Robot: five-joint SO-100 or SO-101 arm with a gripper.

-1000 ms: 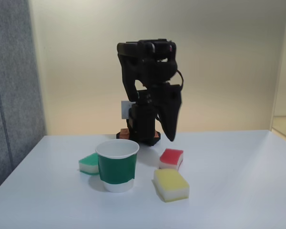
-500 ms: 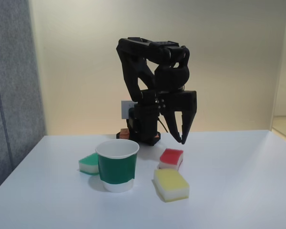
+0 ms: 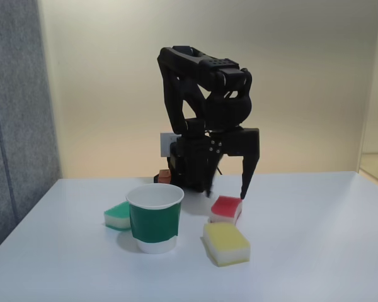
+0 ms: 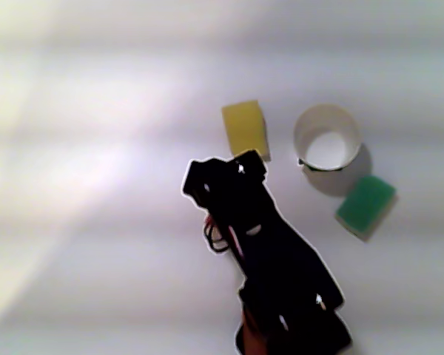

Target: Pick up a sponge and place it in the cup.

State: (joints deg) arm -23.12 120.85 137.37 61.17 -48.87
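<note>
The red sponge [image 3: 226, 209] will show a red bottom side when the robot lifts it, since the yellow sponge also shows yellow along its bottom edge [image 3: 232, 263].
The sponge [image 3: 226, 207], red on top and white below, lies on the white table [image 3: 315, 239] to the right of the cup [image 3: 155, 218]. The cup is green-walled with a white rim and stands upright. My black gripper [image 3: 226, 194] hangs open just above the sponge, one finger on each side of it, and I cannot tell whether it touches it. In the other view the cup [image 4: 327, 138] shows its white inside from above, and the black arm [image 4: 259, 237] covers the spot where the sponge lies.
A yellow-topped sponge [image 3: 227, 243] lies in front of the red one, and a green-topped sponge [image 3: 118, 215] lies left of the cup. In the other view the yellow sponge [image 4: 244, 127] and the green sponge [image 4: 365, 205] flank the cup. The arm's base [image 3: 184, 179] stands behind.
The gripper has turned to face the camera, spread its fingers wider and come down toward the red sponge. The sponges and the cup have not moved.
</note>
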